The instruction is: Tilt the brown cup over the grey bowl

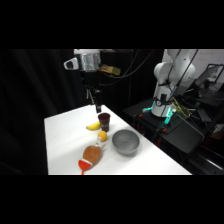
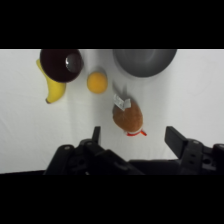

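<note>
The brown cup (image 1: 104,121) will turn out to be empty when the robot tilts it over the grey bowl, because only a plain dark inside (image 2: 61,66) shows through the cup's rim.
The brown cup (image 1: 104,121) stands upright on the white table, beside a banana; in the wrist view the brown cup (image 2: 61,64) is at the upper left with its dark inside showing. To its right lies the grey bowl (image 1: 125,141), seen at the top of the wrist view as the grey bowl (image 2: 144,61). My gripper (image 1: 96,106) hangs well above and left of the cup, not touching it. In the wrist view the gripper (image 2: 134,138) is open, its fingers wide apart with nothing held.
A yellow banana (image 2: 52,86) lies against the cup. An orange ball (image 2: 97,82) sits between cup and bowl. A brown-and-red plush toy (image 2: 128,116) lies nearer the table's front. The table's right edge (image 1: 155,145) runs close past the bowl.
</note>
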